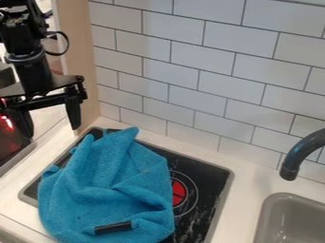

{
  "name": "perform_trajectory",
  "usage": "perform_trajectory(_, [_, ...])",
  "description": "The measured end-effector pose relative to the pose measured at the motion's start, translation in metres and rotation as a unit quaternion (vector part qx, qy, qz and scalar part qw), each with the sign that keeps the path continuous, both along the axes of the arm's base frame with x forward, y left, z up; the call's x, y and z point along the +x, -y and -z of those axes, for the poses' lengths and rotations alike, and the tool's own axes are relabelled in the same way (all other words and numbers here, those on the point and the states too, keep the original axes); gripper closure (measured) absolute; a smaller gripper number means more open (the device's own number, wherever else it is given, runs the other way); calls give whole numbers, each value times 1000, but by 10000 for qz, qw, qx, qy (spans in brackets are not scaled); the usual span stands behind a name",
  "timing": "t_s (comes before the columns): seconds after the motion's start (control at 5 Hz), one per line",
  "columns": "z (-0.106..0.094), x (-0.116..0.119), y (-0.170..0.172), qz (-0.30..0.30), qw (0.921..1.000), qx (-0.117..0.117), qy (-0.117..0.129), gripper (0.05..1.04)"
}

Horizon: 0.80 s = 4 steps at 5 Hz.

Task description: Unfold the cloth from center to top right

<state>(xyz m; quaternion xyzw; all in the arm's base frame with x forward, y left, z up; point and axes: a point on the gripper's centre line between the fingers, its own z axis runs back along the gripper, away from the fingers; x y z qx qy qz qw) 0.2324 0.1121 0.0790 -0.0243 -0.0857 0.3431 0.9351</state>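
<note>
A black strip marks the front edge of the cloth, so I expect another black strip hiding in the cloth's folds when I pull the cloth open.
The black gripper (52,124) hangs at the upper left, above and to the left of the cloth and apart from it. Its two fingers are spread wide with nothing between them. A blue cloth (117,190) lies bunched and creased over the left and front part of the black stove top (215,178). One peak of the cloth points up toward the tiled wall, and a smaller fold stands at its upper left. Near the cloth's front edge is a short black strip (113,227).
A white tiled wall (184,71) rises behind the counter (244,190), with a wooden panel (76,61) at its left end. At the right are a dark faucet (298,154) and a grey sink (279,201). Red burner markings (178,192) show beside the cloth.
</note>
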Motion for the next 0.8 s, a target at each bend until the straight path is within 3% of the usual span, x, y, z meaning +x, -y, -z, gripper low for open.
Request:
perform_trajectory(0.2, [4,-3,2,-70,9999,-71,-62,85])
perform_trajectory(0.4, [12,-3,25,-151,9993,-319,-152,85])
perform_trajectory(0.6, [21,-4,46,-161,9983,-547,-123,85])
perform_trajectory(0.8, [29,3,73,-111,9972,-730,88,85])
